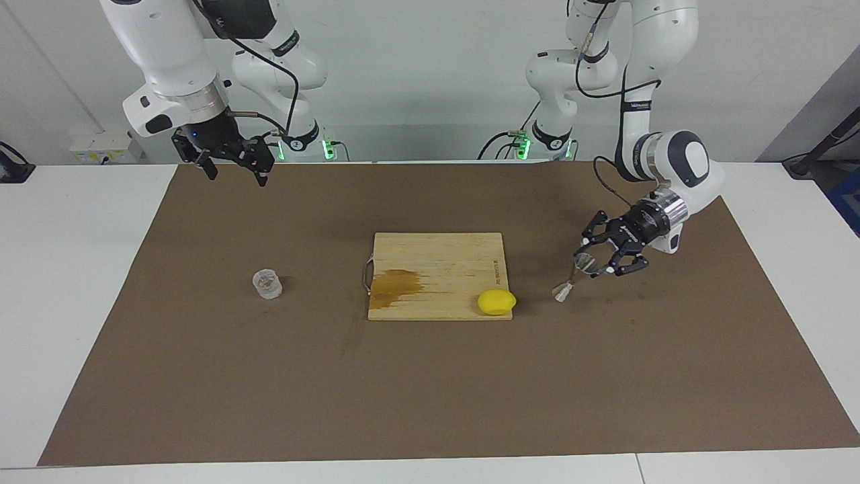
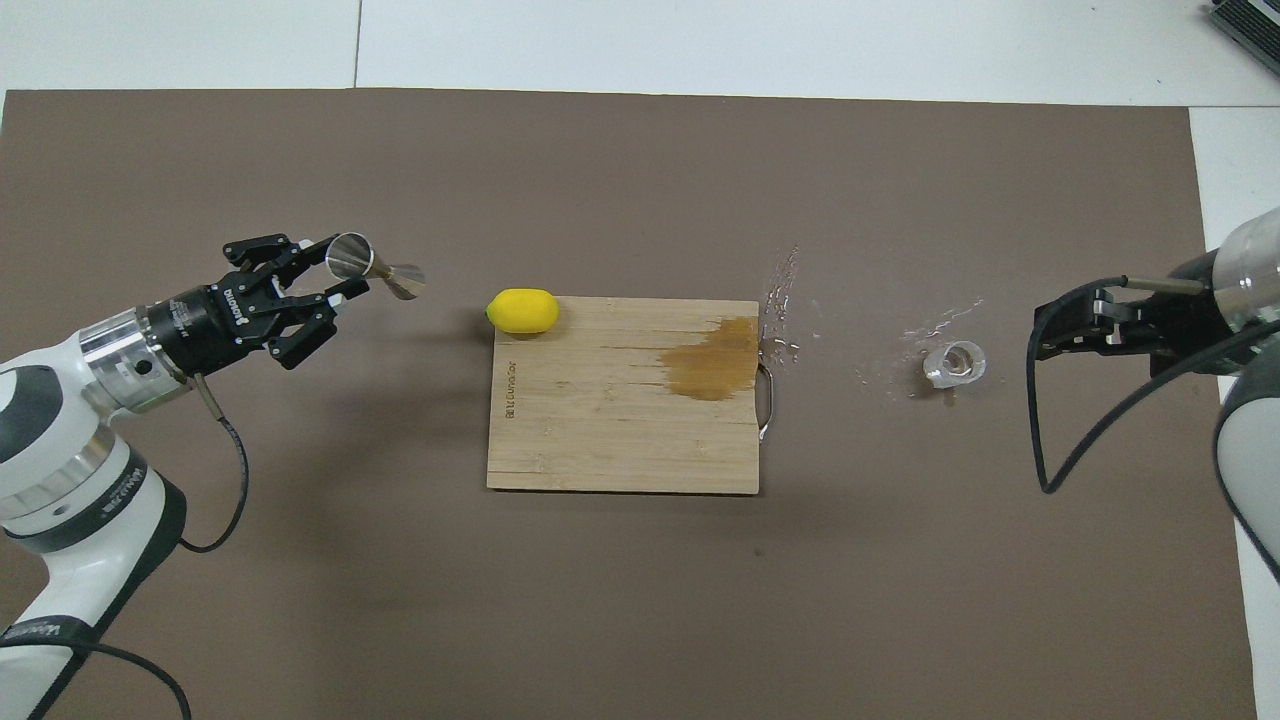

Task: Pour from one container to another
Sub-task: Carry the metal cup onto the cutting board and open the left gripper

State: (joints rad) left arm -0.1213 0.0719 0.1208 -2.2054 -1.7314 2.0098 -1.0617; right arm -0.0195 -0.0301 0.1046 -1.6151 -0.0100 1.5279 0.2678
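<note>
The jigger's lower cone [image 1: 562, 291] is free below my left gripper's fingers. My left gripper should now move to the open stained board [image 2: 710, 360], turning the jigger upright until it stands, and let go.
The silver hourglass jigger [image 1: 563, 291] is tilted over the mat beside the lemon, toward the left arm's end. My left gripper [image 1: 592, 263] is shut on its upper cone; its lower cone points down at the mat. In the overhead view the jigger [image 2: 397, 279] lies nearly sideways in the left gripper [image 2: 335, 272]. The small clear glass cup [image 1: 267, 284] stands upright on the mat toward the right arm's end, also seen from overhead [image 2: 955, 363]. My right gripper [image 1: 233, 168] is open, empty and raised over the mat, apart from the cup; overhead it [image 2: 1062, 325] shows beside the cup.
A wooden cutting board [image 1: 443, 255] with a wet brown stain [image 2: 712, 365] lies mid-table. A yellow lemon [image 1: 496, 302] sits at the board's corner farthest from the robots, toward the left arm's end. Water splashes [image 2: 785, 300] lie on the brown mat [image 1: 430, 390] between board and cup.
</note>
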